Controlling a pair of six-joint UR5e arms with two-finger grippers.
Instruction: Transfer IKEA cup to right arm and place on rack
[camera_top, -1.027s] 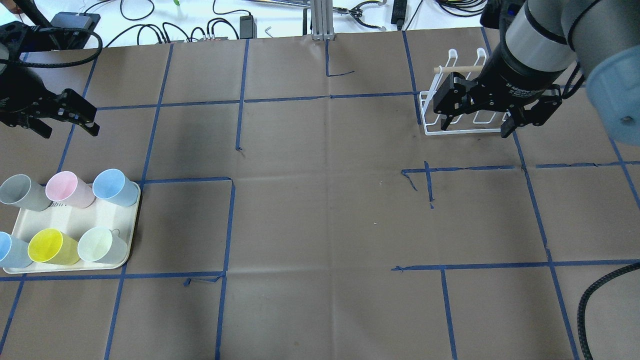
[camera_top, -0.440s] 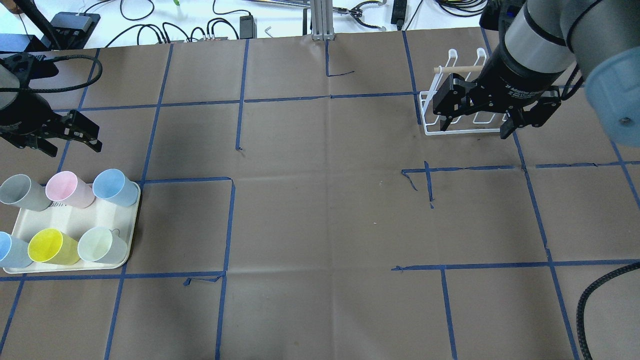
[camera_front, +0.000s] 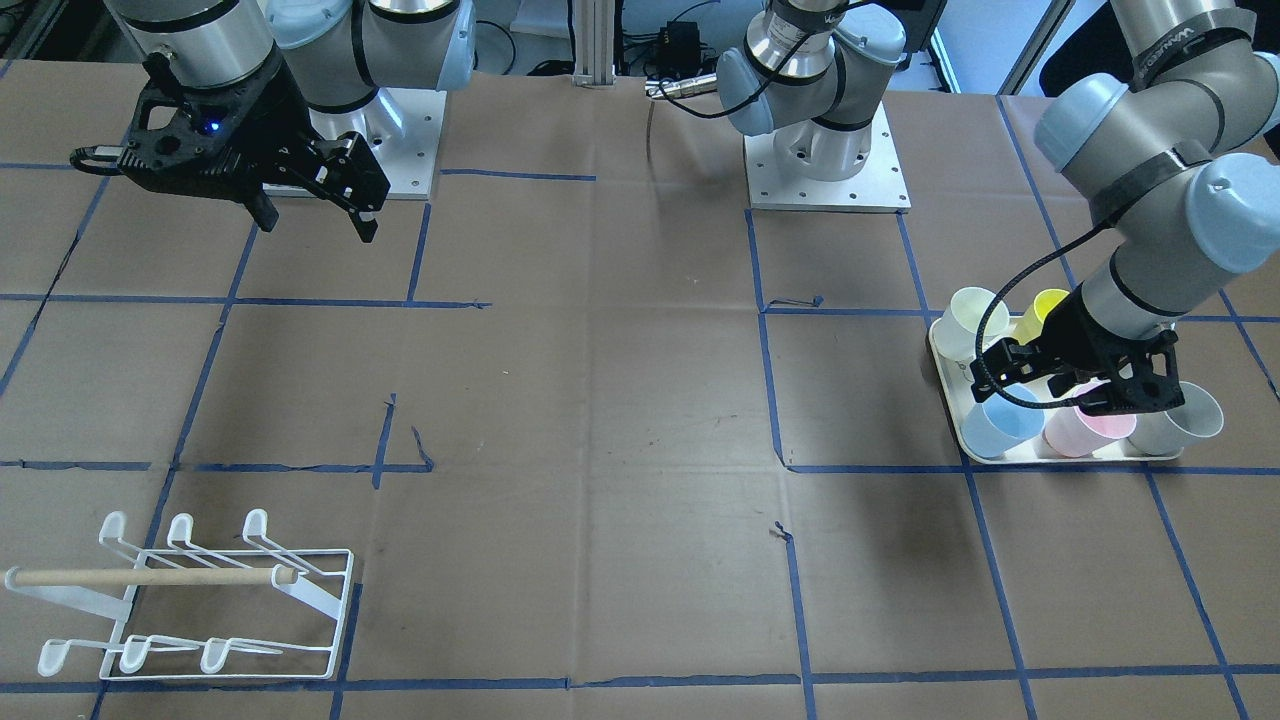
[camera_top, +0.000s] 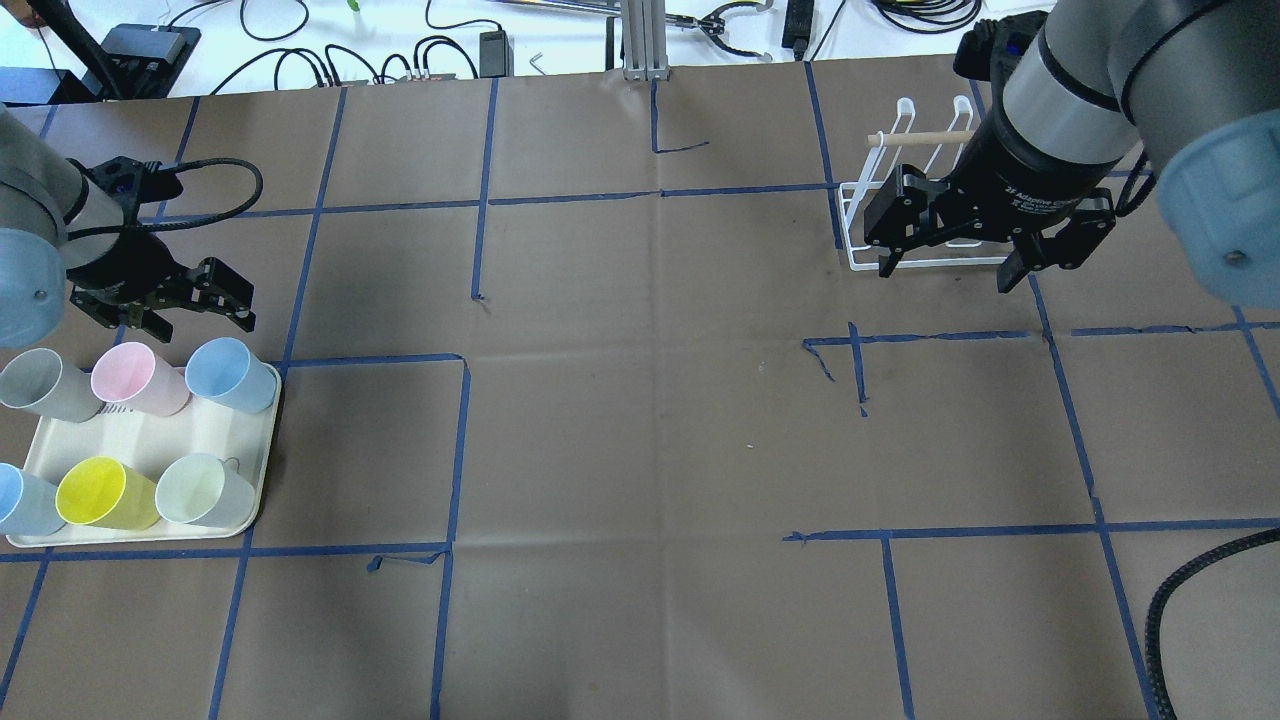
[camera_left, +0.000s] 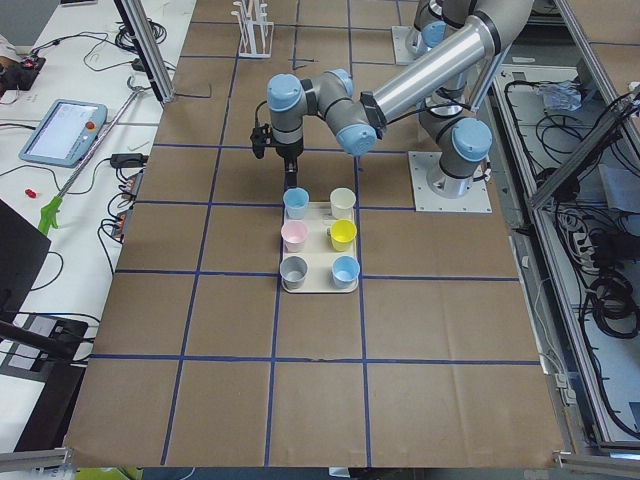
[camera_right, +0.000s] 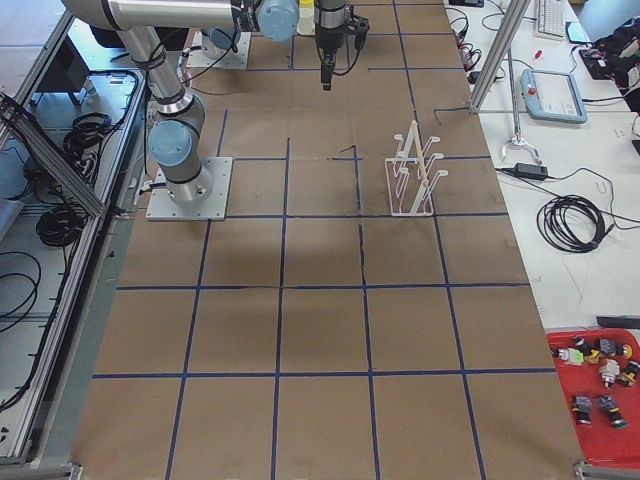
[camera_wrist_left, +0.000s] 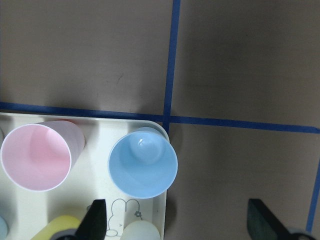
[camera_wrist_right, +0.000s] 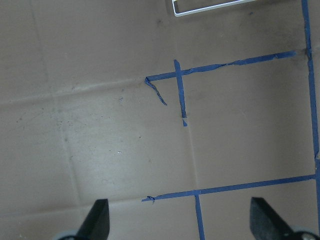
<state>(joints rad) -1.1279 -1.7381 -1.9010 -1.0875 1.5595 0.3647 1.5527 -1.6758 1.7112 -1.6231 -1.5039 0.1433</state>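
Observation:
The free side of the blue corner cup lines up with my left gripper's open fingers. I should keep going down until they are on both sides of the blue corner cup's rim (camera_wrist_left: 176, 167) and then close them.
Several pastel IKEA cups stand upright on a cream tray (camera_top: 150, 440) at the table's left. My left gripper (camera_top: 190, 312) hangs open just beyond the tray's far edge, holding nothing. In the left wrist view the blue cup (camera_wrist_left: 142, 162) at the tray's corner lies below the left gripper (camera_wrist_left: 178, 220), with the pink cup (camera_wrist_left: 36, 156) beside it. At the far right stands the white wire rack (camera_top: 850, 225) with its wooden dowel (camera_top: 915, 140). My right gripper (camera_top: 945, 272) hovers open and empty just in front of the rack.
Brown paper with blue tape lines covers the table. Grey (camera_top: 45, 385), yellow (camera_top: 105, 493) and pale green (camera_top: 205, 490) cups share the tray. Cables and boxes lie past the far edge. A black cable (camera_top: 1190, 600) hangs at the near right.
My left gripper has lowered, coming in over the tray's far edge by the pink and blue cups. The right gripper has drifted slightly nearer. Both stay open.

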